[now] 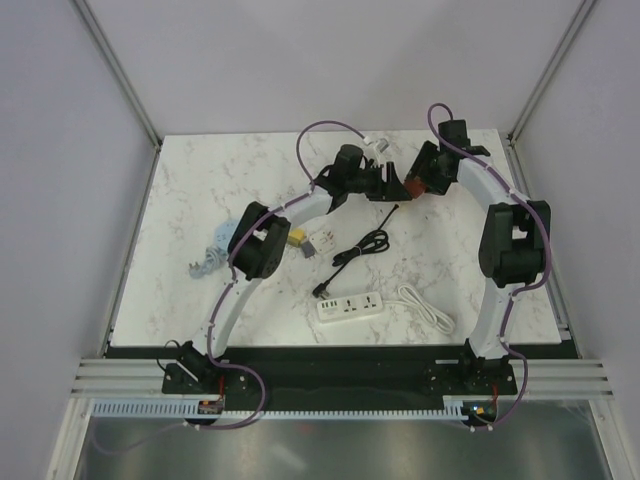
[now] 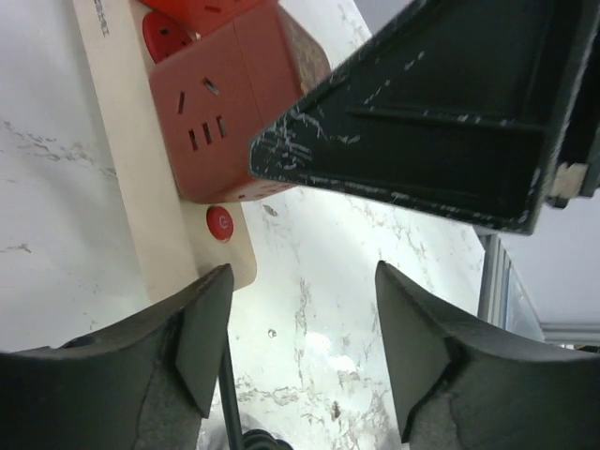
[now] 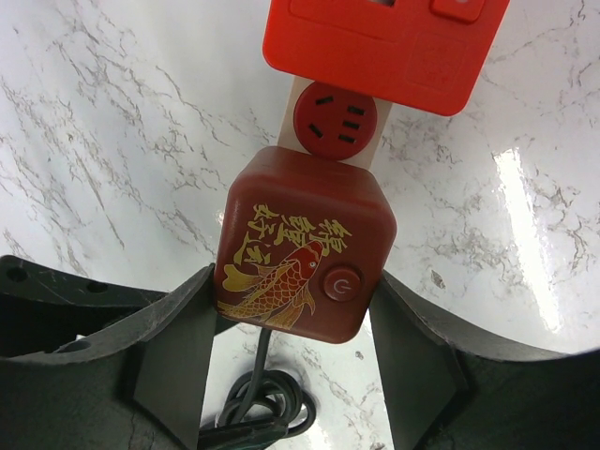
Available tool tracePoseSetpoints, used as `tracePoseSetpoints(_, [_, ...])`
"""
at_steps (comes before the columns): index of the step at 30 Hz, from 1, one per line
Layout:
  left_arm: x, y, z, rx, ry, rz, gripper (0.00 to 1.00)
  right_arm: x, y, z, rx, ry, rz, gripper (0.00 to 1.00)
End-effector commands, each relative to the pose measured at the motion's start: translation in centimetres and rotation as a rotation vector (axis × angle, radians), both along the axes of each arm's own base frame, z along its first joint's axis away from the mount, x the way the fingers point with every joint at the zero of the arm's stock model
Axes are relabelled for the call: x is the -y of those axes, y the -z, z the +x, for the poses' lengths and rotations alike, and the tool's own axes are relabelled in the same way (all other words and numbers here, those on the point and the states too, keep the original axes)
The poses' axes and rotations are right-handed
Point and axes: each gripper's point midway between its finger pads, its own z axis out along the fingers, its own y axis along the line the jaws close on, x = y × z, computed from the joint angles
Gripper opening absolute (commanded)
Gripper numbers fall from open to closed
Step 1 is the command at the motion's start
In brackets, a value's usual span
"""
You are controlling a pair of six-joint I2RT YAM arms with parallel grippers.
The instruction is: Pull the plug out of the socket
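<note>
The beige power strip's end [image 2: 241, 266] leans at a slant against one finger of the robot's open left gripper, so the left gripper should straddle the power strip and clamp it before the robot pulls the plug.
A dark red cube plug [image 3: 300, 244] with a gold fish picture and a round button sits plugged into a beige power strip [image 2: 122, 169] with red sockets, at the far middle of the table [image 1: 408, 188]. My right gripper [image 3: 295, 281] has its fingers against both sides of the cube, shut on it. The right finger [image 2: 422, 122] shows against the cube [image 2: 225, 122] in the left wrist view. My left gripper [image 2: 300, 281] is open; its left finger [image 2: 202, 328] lies over the strip's end near a red button [image 2: 219, 223]. A black cable [image 3: 262, 403] runs from the strip's end.
A bright red adapter [image 3: 384, 47] sits further along the strip. Nearer the arms lie a white power strip [image 1: 350, 307] with a white cable [image 1: 425, 305], a black cable coil [image 1: 365, 245], small adapters [image 1: 300, 240] and a grey-blue bundle [image 1: 212, 255].
</note>
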Motion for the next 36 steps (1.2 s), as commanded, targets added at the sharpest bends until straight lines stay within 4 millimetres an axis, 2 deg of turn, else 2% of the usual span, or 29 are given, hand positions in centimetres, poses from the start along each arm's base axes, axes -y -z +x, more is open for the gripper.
tracePoseSetpoints(1, [-1.0,-3.6,2.1,0.033,-0.032,-0.055,0.72,-0.6,-5.5,2.0,0.169,-0.016,0.047,0.0])
tracePoseSetpoints(6, [-1.1,-2.7,2.2,0.007,-0.049,-0.034,0.73,-0.4,-5.9,2.0,0.18,-0.013,0.038,0.0])
tracePoseSetpoints(10, [-1.6,-3.2,2.5,0.035,-0.081,-0.021,0.64,-0.2,-6.0,2.0,0.183,-0.011,0.039,0.0])
tracePoseSetpoints(14, [-1.3,-2.2,2.4,0.0,-0.071,-0.021,0.66,-0.5,-6.0,1.9,0.179,-0.018,0.047,0.0])
tracePoseSetpoints(16, [-1.1,-2.4,2.7,-0.015,-0.073,-0.021,0.69,-0.5,-6.0,2.0,0.18,-0.014,0.051,0.0])
tracePoseSetpoints(17, [-1.0,-1.1,2.5,-0.046,-0.069,-0.005,0.7,-0.6,-6.1,2.0,0.181,-0.018,0.053,0.0])
tracePoseSetpoints(18, [-0.9,-1.4,2.7,-0.045,-0.068,-0.01,0.7,-0.7,-6.1,2.0,0.181,-0.015,0.062,0.0])
tracePoseSetpoints(20, [-0.9,-0.3,2.8,-0.08,-0.078,0.003,0.7,-0.9,-6.1,2.1,0.18,-0.018,0.071,0.0])
tracePoseSetpoints(22, [-0.8,-0.1,2.9,-0.095,-0.085,0.003,0.7,-1.0,-6.4,2.2,0.186,-0.016,0.083,0.0])
tracePoseSetpoints(27, [-0.5,1.3,2.9,-0.142,-0.08,0.014,0.63,-1.2,-7.3,2.7,0.206,-0.014,0.092,0.0])
tracePoseSetpoints(30, [-0.3,1.4,2.8,-0.152,-0.069,0.005,0.62,-1.3,-7.7,2.8,0.213,-0.017,0.106,0.0])
tracePoseSetpoints(35, [0.3,1.4,2.6,-0.15,-0.051,-0.01,0.6,-1.7,-7.3,2.5,0.204,-0.019,0.128,0.0])
tracePoseSetpoints(36, [0.4,1.4,2.6,-0.15,-0.048,-0.017,0.55,-1.7,-7.1,2.5,0.201,-0.017,0.13,0.0])
